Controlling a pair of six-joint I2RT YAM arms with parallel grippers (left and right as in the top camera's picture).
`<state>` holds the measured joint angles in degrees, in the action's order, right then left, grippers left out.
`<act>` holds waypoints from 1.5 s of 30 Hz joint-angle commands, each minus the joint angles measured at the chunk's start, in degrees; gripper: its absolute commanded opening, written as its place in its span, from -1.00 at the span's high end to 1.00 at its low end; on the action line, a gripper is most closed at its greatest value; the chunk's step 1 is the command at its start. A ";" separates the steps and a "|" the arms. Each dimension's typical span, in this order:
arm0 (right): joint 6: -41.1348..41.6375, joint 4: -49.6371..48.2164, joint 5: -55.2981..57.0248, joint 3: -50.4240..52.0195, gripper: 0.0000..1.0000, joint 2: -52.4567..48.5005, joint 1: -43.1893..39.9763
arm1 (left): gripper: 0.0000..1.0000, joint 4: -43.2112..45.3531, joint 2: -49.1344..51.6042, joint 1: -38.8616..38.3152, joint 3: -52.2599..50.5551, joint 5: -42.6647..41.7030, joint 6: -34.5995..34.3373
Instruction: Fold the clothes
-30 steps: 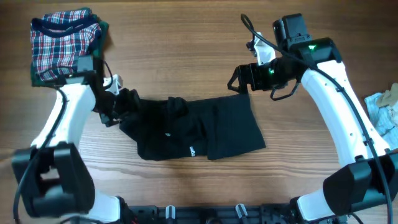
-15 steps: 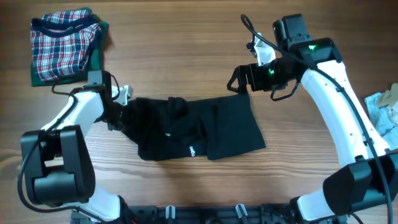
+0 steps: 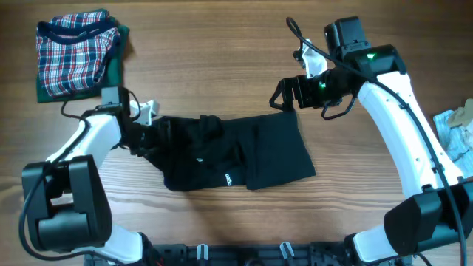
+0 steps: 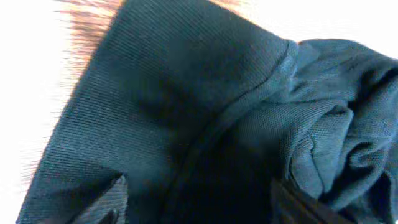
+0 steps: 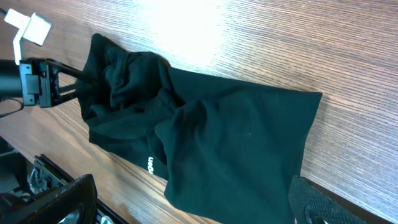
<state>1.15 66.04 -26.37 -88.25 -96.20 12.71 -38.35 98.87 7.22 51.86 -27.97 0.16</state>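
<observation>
The black shirt's outer edge should be pinched before I lift the cloth. My left gripper reaches past that edge into the shirt's bunched end [image 5: 115,78], so I should move back first and then pinch the edge.
The clothes are one black shirt [image 3: 236,151] lying crumpled across the middle of the table, with a small white logo near its front edge. My left gripper [image 3: 144,133] sits low at the shirt's bunched left end. In the left wrist view dark fabric [image 4: 186,93] fills the frame, and the left gripper [image 4: 196,202] stands open with cloth between its fingers. My right gripper [image 3: 284,96] hovers open just behind the shirt's back right corner. The right wrist view looks down on the shirt [image 5: 217,137], with the right gripper [image 5: 193,205] empty above it.
A folded red, white and blue plaid garment [image 3: 77,55] lies at the back left. A small pale blue and white cloth [image 3: 458,129] sits at the right edge. The arm bases and a rail [image 3: 236,251] line the front edge.
The left arm has swung off the plaid garment and come lower, its gripper staying at the shirt's left end. The right arm and the shirt have not visibly moved.
</observation>
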 commanded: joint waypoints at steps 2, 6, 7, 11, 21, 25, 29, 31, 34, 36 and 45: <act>-1.84 -0.15 0.00 -0.57 -0.99 0.07 0.07 | -0.58 0.33 -0.44 7.17 -0.39 2.27 0.57; -1.81 -0.44 -0.02 -0.57 -0.99 0.04 0.07 | -0.56 4.63 -0.42 11.78 -0.42 2.49 1.16; -1.81 -0.50 -0.02 -0.57 -0.99 0.07 0.07 | -0.56 6.23 -0.42 11.87 -0.42 2.51 1.18; -1.84 -0.55 0.00 -0.57 -0.99 0.04 0.07 | -0.45 9.18 0.57 11.63 -0.42 2.47 4.59; -1.81 -0.68 -0.02 -0.57 -0.99 0.04 0.07 | 0.07 2.64 5.95 2.32 -0.52 0.31 5.44; -1.84 -0.39 0.00 -0.57 -1.00 0.04 0.07 | 0.78 0.74 5.95 -0.15 -0.52 -0.11 5.40; -1.84 -0.17 0.00 -0.57 -0.99 0.04 0.07 | 0.92 0.76 5.79 0.70 -0.42 -0.50 4.90; -1.79 -0.15 -0.02 -0.57 -0.99 0.04 0.07 | 0.92 0.76 4.81 1.05 -0.35 -1.05 3.72; -1.81 0.81 0.04 -0.57 -0.99 0.04 0.07 | 0.92 -0.15 -0.59 1.05 1.07 -1.86 0.42; -0.22 1.51 2.43 -0.22 -0.97 0.04 0.09 | 0.92 -0.50 -6.56 1.05 1.55 -1.86 -3.65; 0.98 -0.22 2.36 8.09 -0.86 0.04 0.09 | 0.35 -7.06 -17.88 1.03 1.51 -1.29 -7.04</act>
<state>1.65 66.15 -24.60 -80.97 -96.20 12.71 -43.51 80.79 7.94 52.66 -29.26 -6.28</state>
